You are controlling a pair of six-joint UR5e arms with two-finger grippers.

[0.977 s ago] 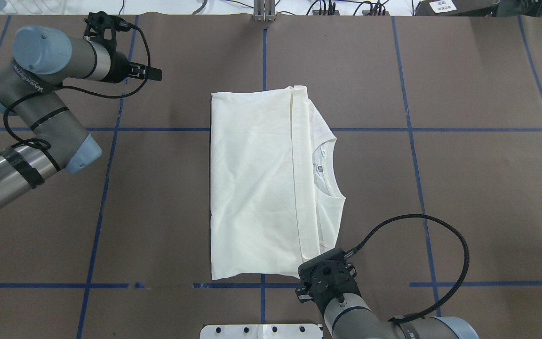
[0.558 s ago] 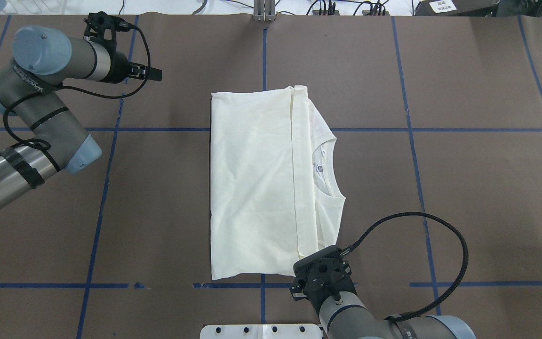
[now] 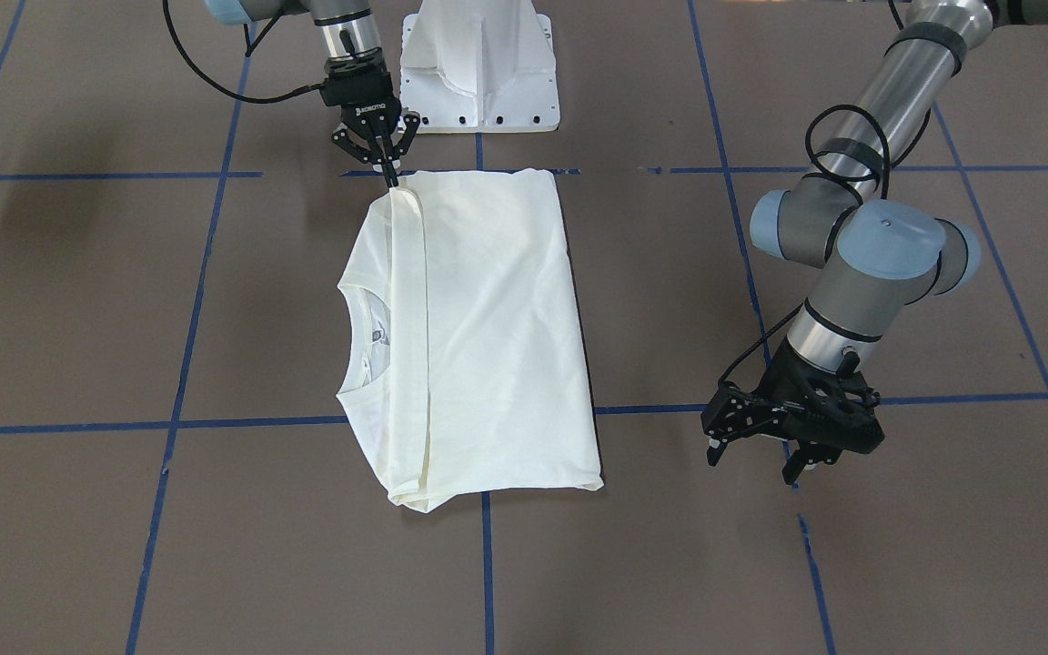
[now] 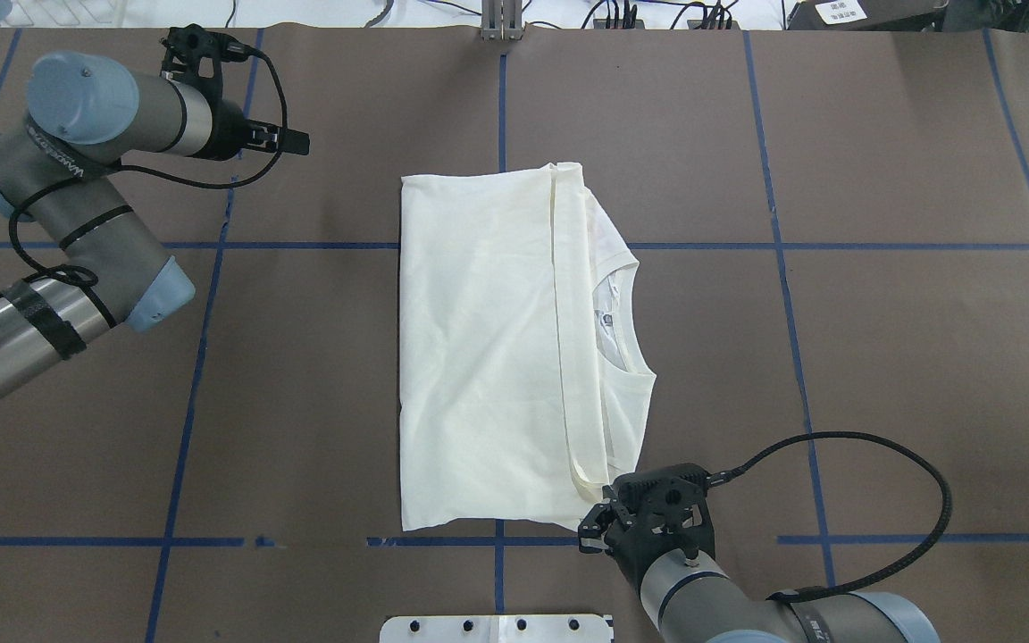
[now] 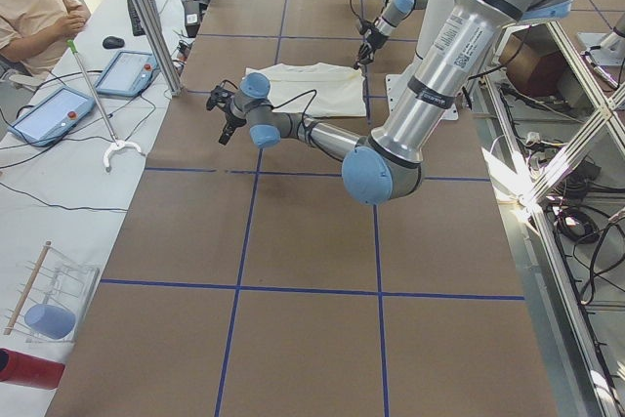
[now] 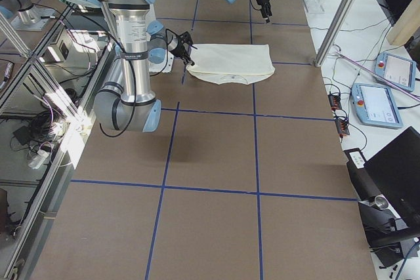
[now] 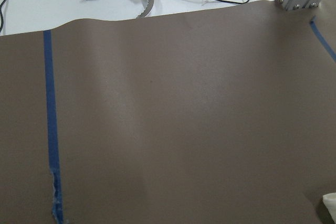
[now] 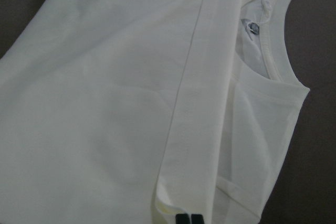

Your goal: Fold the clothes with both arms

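Observation:
I should open my right gripper, pinch the shirt's outer corner and pull that corner out straight, because the folded shirt's near end curls up next to my right gripper.
The cream-white T-shirt [image 4: 479, 339] lies folded in a rectangle at the table's middle, collar and neck label [image 4: 606, 317] toward the right. The print is hidden. My right gripper [image 4: 598, 498] is at the shirt's near right corner, shut on the folded hem strip; in the right wrist view the closed fingertips [image 8: 188, 219] pinch the fabric [image 8: 105, 103]. In the front-facing view it [image 3: 389, 175] comes down to a point on that corner of the shirt [image 3: 488, 318]. My left gripper [image 3: 756, 462] is open and empty, held over bare table far left of the shirt [image 4: 296, 140].
The white pedestal base [image 4: 497, 628] stands at the near edge behind the right gripper. Blue tape lines [image 4: 202, 357] cross the brown table. An aluminium post [image 4: 502, 22] stands at the far edge. A person [image 5: 34, 7] sits beyond it with tablets.
My right wrist has shifted to the right and turned, its cable swinging right with it. The hem strip's near end now bends toward the gripper. The left arm is still.

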